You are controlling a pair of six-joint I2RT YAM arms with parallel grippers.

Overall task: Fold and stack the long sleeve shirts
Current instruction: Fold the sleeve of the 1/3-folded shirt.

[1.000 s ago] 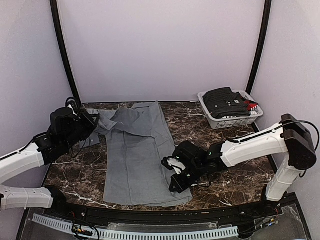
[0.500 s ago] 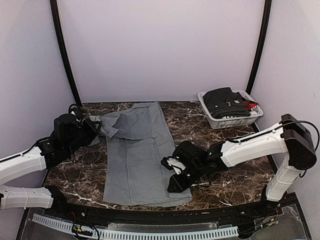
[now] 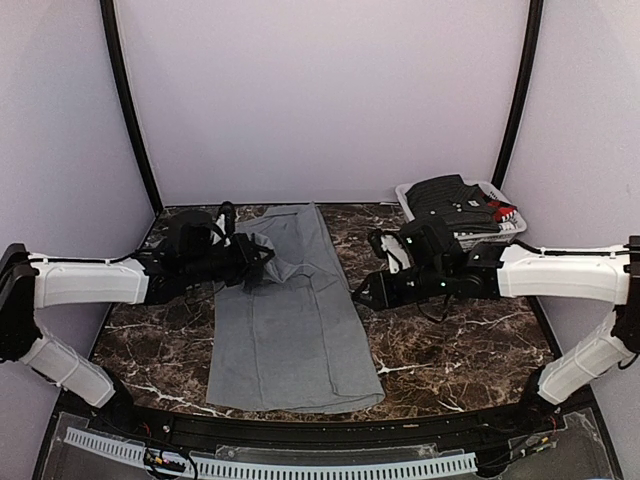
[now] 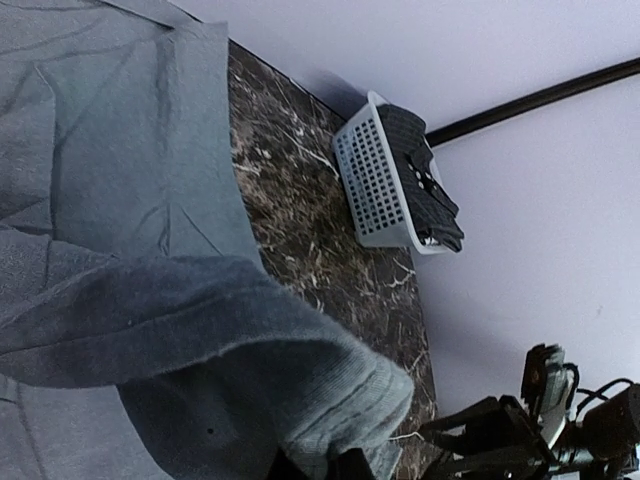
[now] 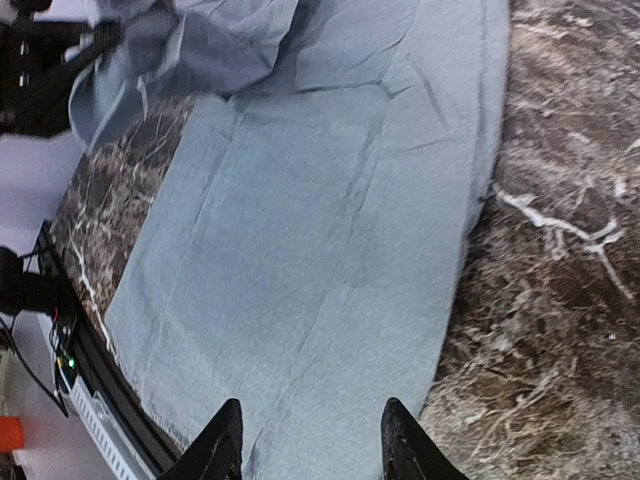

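Observation:
My left gripper should lay the sleeve (image 3: 286, 269) down along the lower body (image 3: 350, 355) for my right gripper to straighten, because the sleeve is bunched up across the shirt's upper part.
A plain grey long sleeve shirt (image 3: 290, 330) lies as a long strip down the middle of the marble table (image 3: 450, 340). My left gripper (image 3: 256, 265) hovers over its upper part, shut on the sleeve cuff (image 4: 380, 400), and the sleeve drapes to the right. In the left wrist view the cuff bunches over my left gripper (image 4: 320, 468). My right gripper (image 3: 365, 292) hangs open just off the shirt's right edge, nothing between its fingers. In the right wrist view this open right gripper (image 5: 312, 445) sits above flat grey cloth (image 5: 330, 230).
A white mesh basket (image 3: 430, 240) with dark folded clothes (image 3: 450, 198) stands at the back right; it shows in the left wrist view as the basket (image 4: 365, 170). Bare marble (image 5: 560, 250) lies right of the shirt. Walls close in the back and sides.
My left arm swung right, carrying the sleeve over the shirt body. My right gripper let go of the shirt's lower right edge, opened, and rose toward the back right.

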